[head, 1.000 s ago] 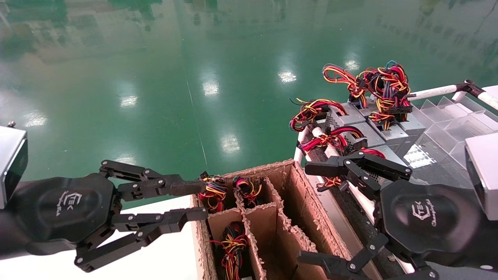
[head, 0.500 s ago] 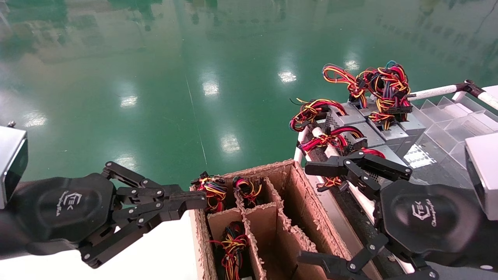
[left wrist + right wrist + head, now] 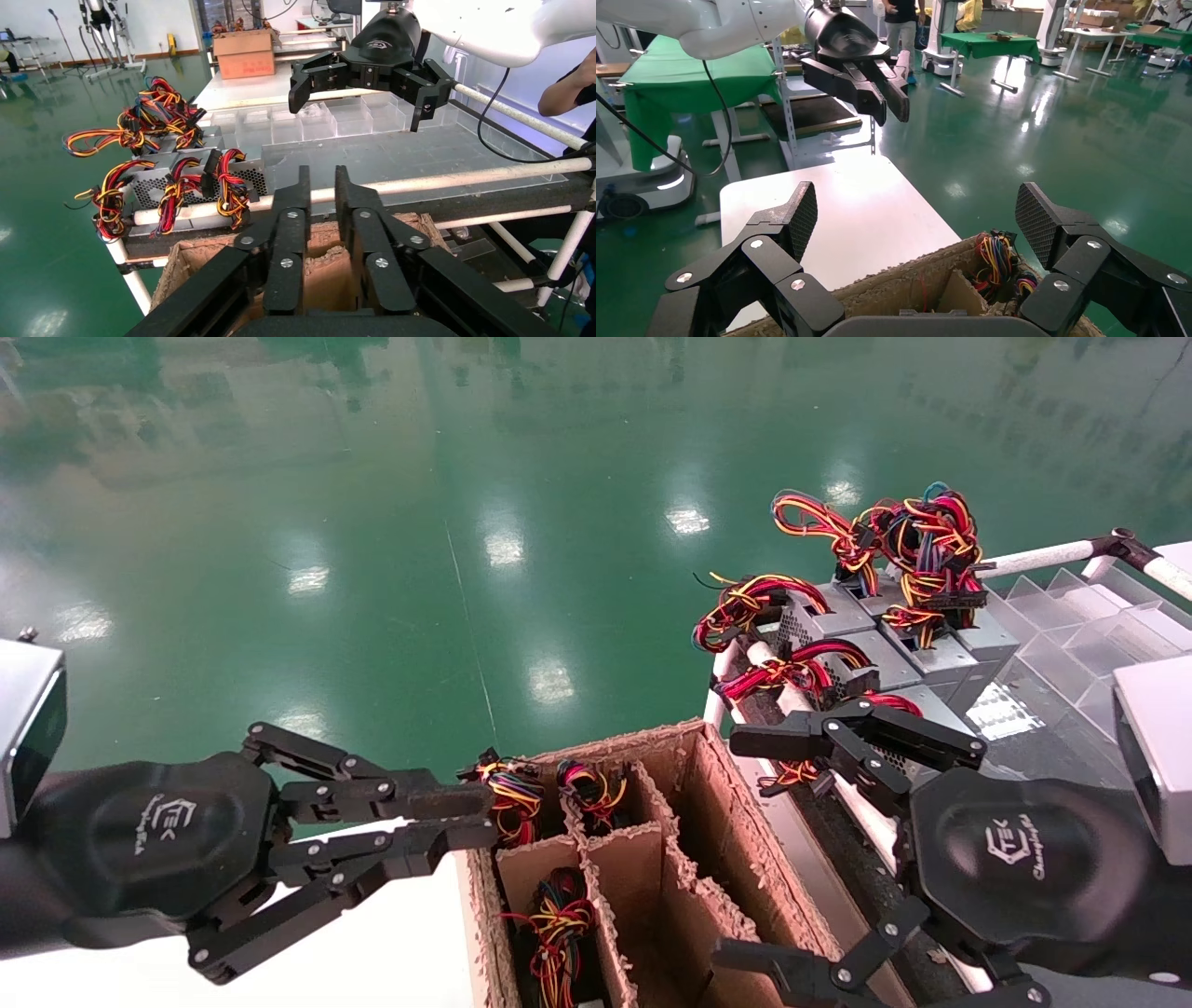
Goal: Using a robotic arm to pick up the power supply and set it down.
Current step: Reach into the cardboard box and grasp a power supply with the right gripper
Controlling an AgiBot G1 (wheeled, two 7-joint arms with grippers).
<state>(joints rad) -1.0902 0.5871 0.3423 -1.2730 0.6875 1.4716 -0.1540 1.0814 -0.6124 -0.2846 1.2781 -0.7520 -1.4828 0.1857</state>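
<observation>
I expect the power supply to come up hanging from its wires when I raise the wire bundle (image 3: 562,924), as a grey edge (image 3: 589,1003) shows below the bundle.
Several grey power supplies (image 3: 885,654) with red and yellow wire bundles stand on the rack at the right, also seen in the left wrist view (image 3: 183,179). More wire bundles (image 3: 507,798) poke out of compartments in a divided cardboard box (image 3: 689,747). My left gripper (image 3: 482,817) hovers at the box's left rim, next to those bundles. It is open by a narrow gap (image 3: 322,175) with nothing in it. My right gripper (image 3: 740,850) hangs wide open and empty over the box's right compartments (image 3: 919,210).
A white table (image 3: 400,943) lies left of the box. Clear plastic divider trays (image 3: 1071,626) sit on the rack, and white pipe rails (image 3: 1034,559) frame it. Shiny green floor fills the far side. A person's arm (image 3: 569,91) shows at the left wrist view's edge.
My left gripper's fingers went from spread to pressed together, and have now parted again by a narrow gap, staying at the box's left rim. The right gripper has not moved.
</observation>
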